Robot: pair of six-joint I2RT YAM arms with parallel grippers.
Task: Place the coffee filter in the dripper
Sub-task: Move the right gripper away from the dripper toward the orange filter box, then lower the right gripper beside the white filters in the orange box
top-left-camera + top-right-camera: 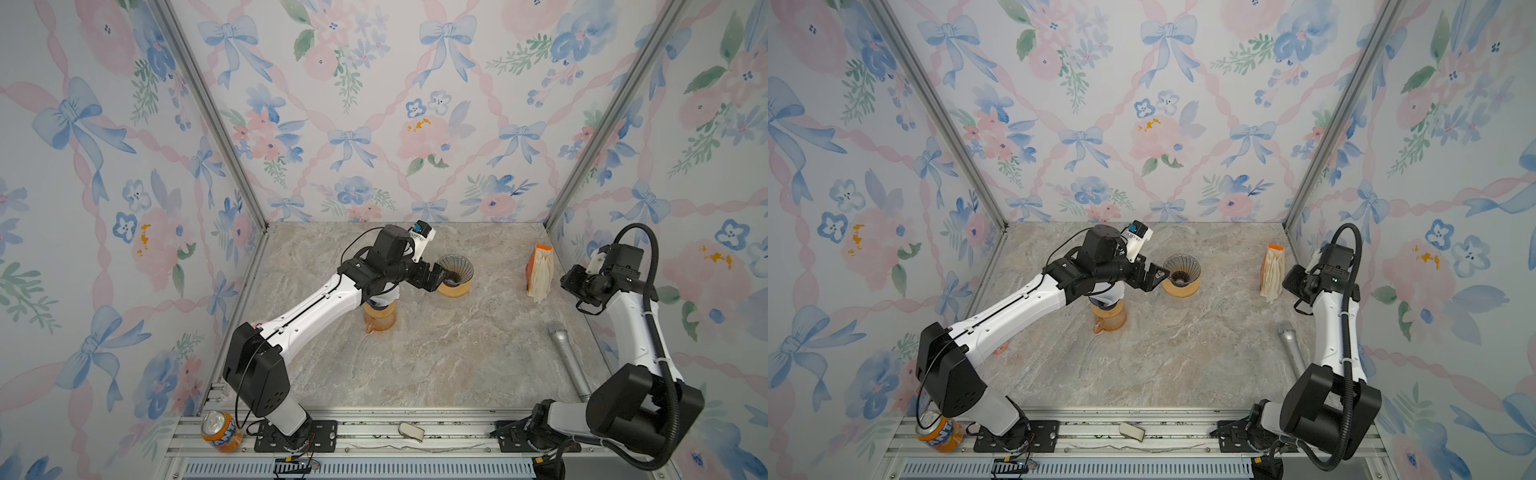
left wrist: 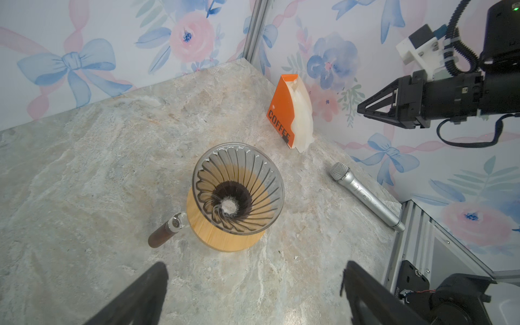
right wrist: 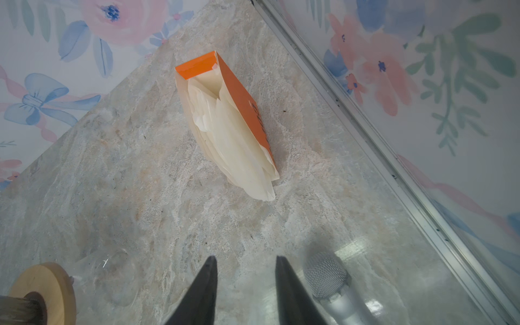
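Note:
The coffee filters [image 1: 541,270] are standing in the orange pack, a long way across from the robot's left gripper, so the robot's right gripper should grip a filter by its loose lower end [image 1: 539,296].
The dripper [image 1: 456,272] [image 1: 1181,274] [image 2: 239,191], a ribbed glass cone on a round wooden base, stands at the back middle of the table with nothing inside it. White coffee filters [image 3: 230,135] [image 2: 302,112] stand in an orange pack [image 1: 539,272] [image 1: 1272,270] at the back right. My left gripper [image 1: 434,277] [image 1: 1154,277] [image 2: 254,278] is wide open just left of the dripper, beside its dark handle [image 2: 163,235], holding nothing. My right gripper [image 1: 566,280] [image 3: 246,263] [image 2: 361,108] hovers right of the pack, jaws partly open and empty.
A silver microphone [image 1: 567,357] [image 1: 1289,345] [image 2: 365,194] [image 3: 326,275] lies along the right edge. An orange glass carafe [image 1: 379,318] [image 1: 1108,318] sits under the left arm. A soda can [image 1: 220,430] and a small pale object [image 1: 411,431] rest on the front rail.

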